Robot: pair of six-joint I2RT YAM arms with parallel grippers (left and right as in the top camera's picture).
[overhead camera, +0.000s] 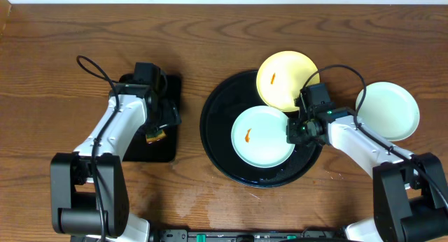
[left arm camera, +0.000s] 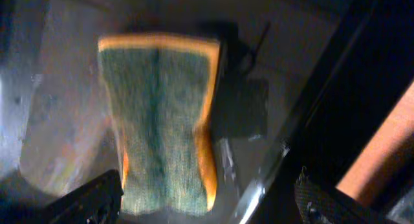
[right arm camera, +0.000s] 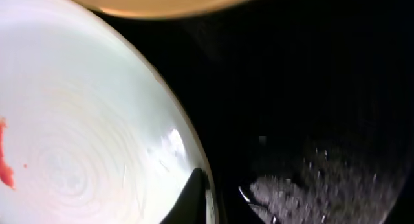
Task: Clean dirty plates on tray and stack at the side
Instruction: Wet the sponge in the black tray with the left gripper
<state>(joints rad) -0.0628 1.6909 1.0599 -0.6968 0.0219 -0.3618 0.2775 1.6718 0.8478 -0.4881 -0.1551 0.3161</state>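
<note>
Next, I move my open left gripper to centre it over the sponge's middle (left arm camera: 159,128) before I close it, because the sponge lies (left arm camera: 134,188) close to one of its fingers.
The round black tray (overhead camera: 222,152) holds a mint-blue plate (overhead camera: 262,136) with an orange smear. The pale yellow plate (overhead camera: 285,80), also smeared, leans on the tray's far rim. A second mint-blue plate (overhead camera: 388,110) lies on the table at the right. My right gripper (overhead camera: 297,130) is at the right rim of the plate in the tray. In the right wrist view, the gripper (right arm camera: 220,191) pinches that plate's (right arm camera: 77,133) rim. My left gripper (overhead camera: 157,126) hovers open over a green and orange sponge (left arm camera: 158,120), its fingers (left arm camera: 213,201) spread wide on either side of it.
The sponge (overhead camera: 155,135) lies on a small rectangular black tray (overhead camera: 164,88) at the left. Both arms reach in from the table's front edge. Bare wood lies between the two trays.
</note>
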